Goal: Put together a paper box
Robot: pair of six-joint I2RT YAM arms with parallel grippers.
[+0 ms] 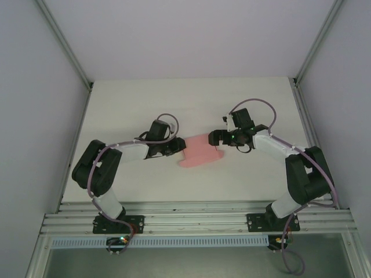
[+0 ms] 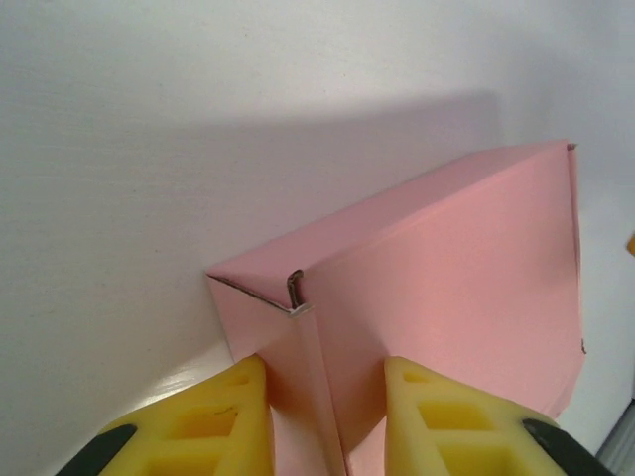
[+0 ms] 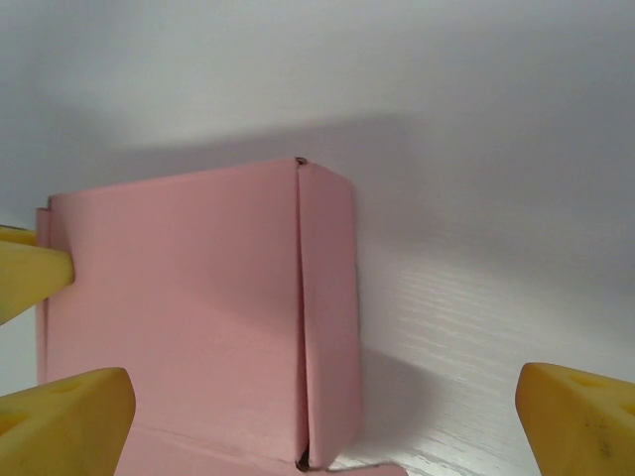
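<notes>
The box's near flap (image 1: 200, 163) is sticking out. My right gripper should hold the box's loose end (image 3: 332, 317) while my left gripper moves off the box's corner to take a new hold on the box.
The pale pink paper box (image 1: 200, 152) lies folded on the white table between the two arms. My left gripper (image 1: 178, 148) is at its left end. In the left wrist view the box (image 2: 446, 268) has one corner edge between the yellow fingers (image 2: 228, 416), which press on both sides of it, so the left gripper (image 2: 325, 421) is shut on that corner. My right gripper (image 1: 215, 139) is at the box's upper right. In the right wrist view it (image 3: 322, 421) stands wide open, with the box (image 3: 179, 297) and its folded side wall low between the fingers (image 3: 580, 416). The left gripper's fingertip (image 3: 30, 278) touches the box's left end.
The white table (image 1: 191, 98) stretches away behind the box. Grey walls with metal posts close it in on the left and right. An aluminium rail (image 1: 197, 217) carrying both arm bases runs along the near edge.
</notes>
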